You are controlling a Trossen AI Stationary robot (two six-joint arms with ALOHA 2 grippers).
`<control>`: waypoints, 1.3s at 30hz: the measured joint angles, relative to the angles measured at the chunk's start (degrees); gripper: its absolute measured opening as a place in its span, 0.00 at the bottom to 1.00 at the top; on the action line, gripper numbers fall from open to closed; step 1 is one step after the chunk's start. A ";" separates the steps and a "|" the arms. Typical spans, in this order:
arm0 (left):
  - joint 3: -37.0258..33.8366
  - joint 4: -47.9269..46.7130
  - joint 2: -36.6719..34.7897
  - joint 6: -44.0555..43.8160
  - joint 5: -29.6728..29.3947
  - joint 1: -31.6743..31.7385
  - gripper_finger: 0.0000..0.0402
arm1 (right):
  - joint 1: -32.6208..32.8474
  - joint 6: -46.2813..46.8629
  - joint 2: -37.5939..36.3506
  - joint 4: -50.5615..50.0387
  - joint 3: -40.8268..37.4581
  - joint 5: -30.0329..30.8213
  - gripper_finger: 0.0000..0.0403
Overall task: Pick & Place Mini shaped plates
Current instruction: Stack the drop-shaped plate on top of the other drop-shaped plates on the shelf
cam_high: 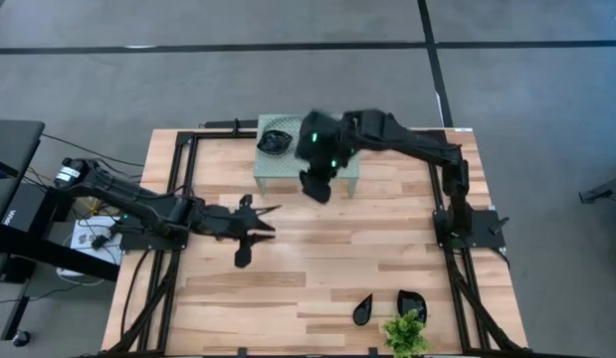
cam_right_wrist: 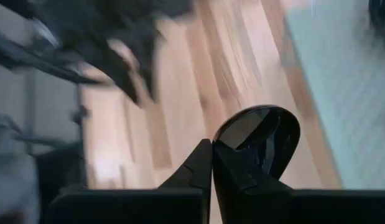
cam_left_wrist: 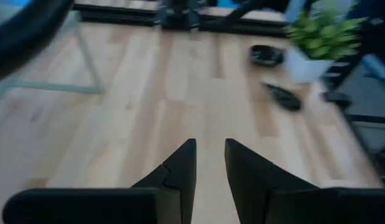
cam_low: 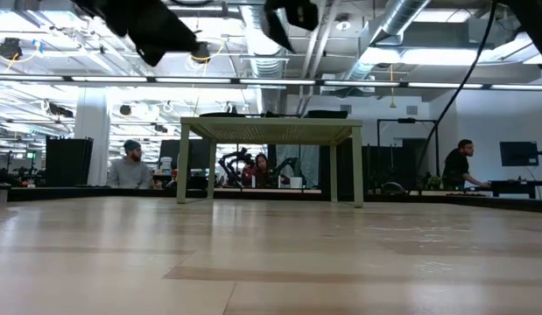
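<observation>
My right gripper should put the black plate (cam_right_wrist: 267, 138) down on the open wood (cam_high: 317, 241) and take the plate's narrow end, because the plate sits crooked to one side of my right gripper's fingers.
My right gripper (cam_high: 315, 185) hangs over the near edge of the pale green perforated stand (cam_high: 288, 171), shut on a glossy black teardrop-shaped mini plate (cam_right_wrist: 262, 132). Another black plate (cam_high: 275, 141) lies on the stand's top, at its left end. Two more lie on the table near the near edge: a teardrop-shaped plate (cam_high: 363, 309) and a rounded plate (cam_high: 411, 304). Both also show in the left wrist view, teardrop plate (cam_left_wrist: 283, 97) and rounded plate (cam_left_wrist: 267, 55). My left gripper (cam_left_wrist: 209, 157) is open and empty, held above the table's left middle (cam_high: 254, 231). My right gripper pinches a teardrop-shaped plate by its rim (cam_right_wrist: 222, 144) between the two fingers. The plate is lifted clear of the table and the stand, and it sticks out past the fingertips, tilted so that its glossy hollow face shows.
A small green plant (cam_high: 405, 335) in a white pot stands at the near edge beside the two plates. The stand (cam_low: 271, 131) rests on thin legs at the table's far middle. Bare wood lies between the arms (cam_high: 317, 259). People sit and stand in the room behind the table.
</observation>
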 joint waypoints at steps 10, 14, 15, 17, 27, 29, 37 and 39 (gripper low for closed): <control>0.00 0.76 0.13 -4.04 -4.09 -8.80 0.21 | 15.73 16.50 0.40 6.32 -20.96 11.26 0.02; 0.00 0.70 0.14 -4.11 -6.80 -9.84 0.21 | 17.90 20.78 0.53 19.51 -32.64 11.58 0.02; 0.00 0.71 0.14 -4.12 -7.02 -9.85 0.21 | 17.95 21.73 0.49 24.13 -35.44 11.64 0.02; 0.00 0.70 0.14 -4.13 -7.20 -9.83 0.21 | 17.50 23.32 0.62 31.53 -40.34 11.60 0.02; 0.00 1.42 0.12 -4.12 -7.48 -9.80 0.21 | 11.56 24.51 1.30 45.99 -50.39 13.57 0.03; 0.00 1.44 0.12 -4.13 -7.48 -9.82 0.21 | 10.35 23.95 1.65 45.00 -50.37 14.78 0.03; 0.00 1.66 0.12 -4.12 -7.31 -9.80 0.21 | 6.89 22.08 4.58 41.36 -50.39 14.59 0.03; -0.04 1.69 0.12 -4.11 -7.31 -9.80 0.21 | 6.64 20.73 5.08 41.54 -50.39 14.57 0.03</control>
